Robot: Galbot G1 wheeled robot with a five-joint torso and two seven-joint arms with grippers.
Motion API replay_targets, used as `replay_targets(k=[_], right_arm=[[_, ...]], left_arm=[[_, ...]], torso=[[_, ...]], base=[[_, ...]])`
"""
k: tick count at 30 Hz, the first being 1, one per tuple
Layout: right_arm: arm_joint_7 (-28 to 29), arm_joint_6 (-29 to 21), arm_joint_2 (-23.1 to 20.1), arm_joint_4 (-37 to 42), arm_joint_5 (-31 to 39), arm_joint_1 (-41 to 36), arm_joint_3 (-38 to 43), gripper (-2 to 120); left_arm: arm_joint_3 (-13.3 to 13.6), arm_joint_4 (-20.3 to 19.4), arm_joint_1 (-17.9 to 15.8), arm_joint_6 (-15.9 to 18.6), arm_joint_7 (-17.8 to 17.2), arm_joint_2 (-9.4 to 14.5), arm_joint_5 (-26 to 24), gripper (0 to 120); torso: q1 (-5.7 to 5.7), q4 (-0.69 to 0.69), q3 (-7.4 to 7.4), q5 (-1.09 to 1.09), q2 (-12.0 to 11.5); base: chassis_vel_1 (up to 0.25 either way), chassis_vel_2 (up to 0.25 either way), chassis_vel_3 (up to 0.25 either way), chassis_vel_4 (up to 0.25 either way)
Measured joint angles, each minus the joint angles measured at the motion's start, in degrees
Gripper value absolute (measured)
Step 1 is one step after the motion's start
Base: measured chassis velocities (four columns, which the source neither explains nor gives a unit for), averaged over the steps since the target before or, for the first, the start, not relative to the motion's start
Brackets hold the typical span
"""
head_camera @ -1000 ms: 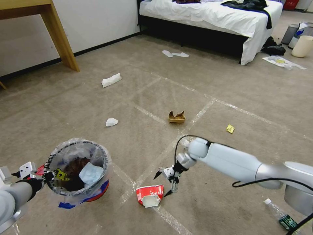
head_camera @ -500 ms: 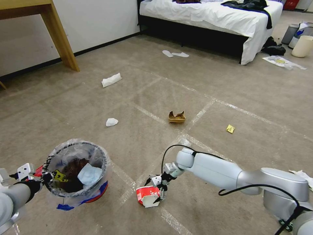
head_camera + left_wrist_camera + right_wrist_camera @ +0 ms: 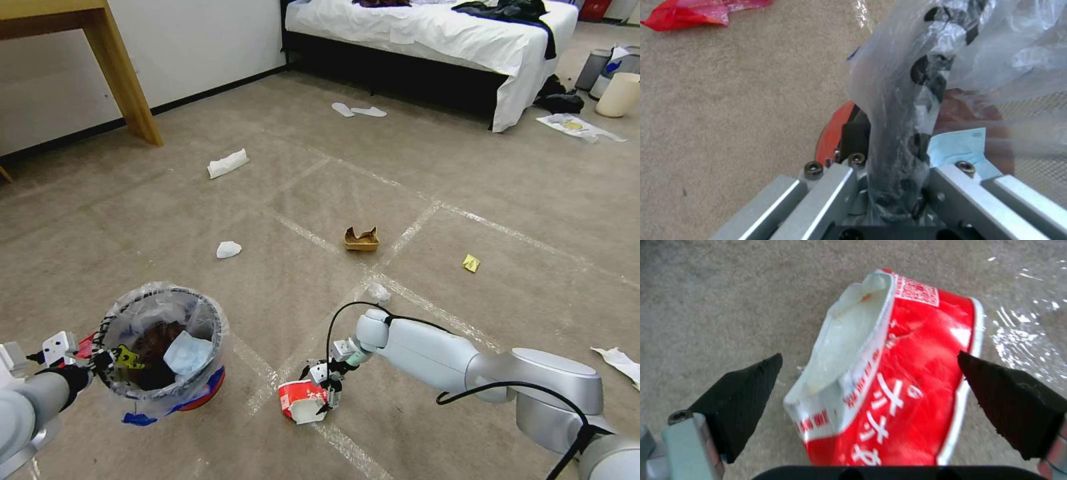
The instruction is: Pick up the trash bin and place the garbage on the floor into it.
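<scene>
I am about to lift the red-and-white paper bowl (image 3: pixel 299 393) between my fingers. It will fold narrower between them, because the bowl's opening (image 3: pixel 307 411) is squashed and the bowl's side is creased.
My left gripper (image 3: pixel 99 363) is shut on the rim of the trash bin (image 3: pixel 160 347), a black mesh bin with a clear bag and a red base. In the left wrist view the bagged rim (image 3: pixel 896 160) sits pinched between the fingers. A blue face mask (image 3: pixel 187 353) lies inside. My right gripper (image 3: pixel 323 388) is open and low over the floor (image 3: pixel 200 213), its black fingertips on either side of the crushed red-and-white paper bowl (image 3: pixel 907 380), which lies on its side (image 3: pixel 303 401). More garbage: a cardboard tray (image 3: pixel 361 239), tissues (image 3: pixel 228 249), a yellow scrap (image 3: pixel 471 263).
A wooden table leg (image 3: pixel 123 80) stands far left and a bed (image 3: pixel 433 33) along the back. A cream bucket (image 3: pixel 619 93) stands far right. A folded tissue (image 3: pixel 227 163) and white paper (image 3: pixel 620 362) lie on the carpet. A red wrapper (image 3: pixel 698 11) lies near the bin.
My right arm has swung left and down, bringing the open gripper from beside the paper bowl to around it. The bin in my left gripper has barely moved.
</scene>
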Motion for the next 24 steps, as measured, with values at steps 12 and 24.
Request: replay_targets(k=[12,24], right_arm=[[2.53,0.11,1.46,-2.78,-0.48,-1.13,-0.24,100],[7.39,-0.20,2.02,-4.32,-0.50,-2.37,-0.19,86]], left_arm=[[0.07,-0.38,0.18,-0.10,0.15,-0.16,0.03,1],[0.15,-0.75,0.62,-0.33,0.62,-0.43,0.80,1]], torso=[[0.00,0.00,0.00,0.00,0.00],[0.00,0.00,0.00,0.00,0.00]], base=[[0.000,0.000,0.000,0.000],[0.000,0.000,0.000,0.000]])
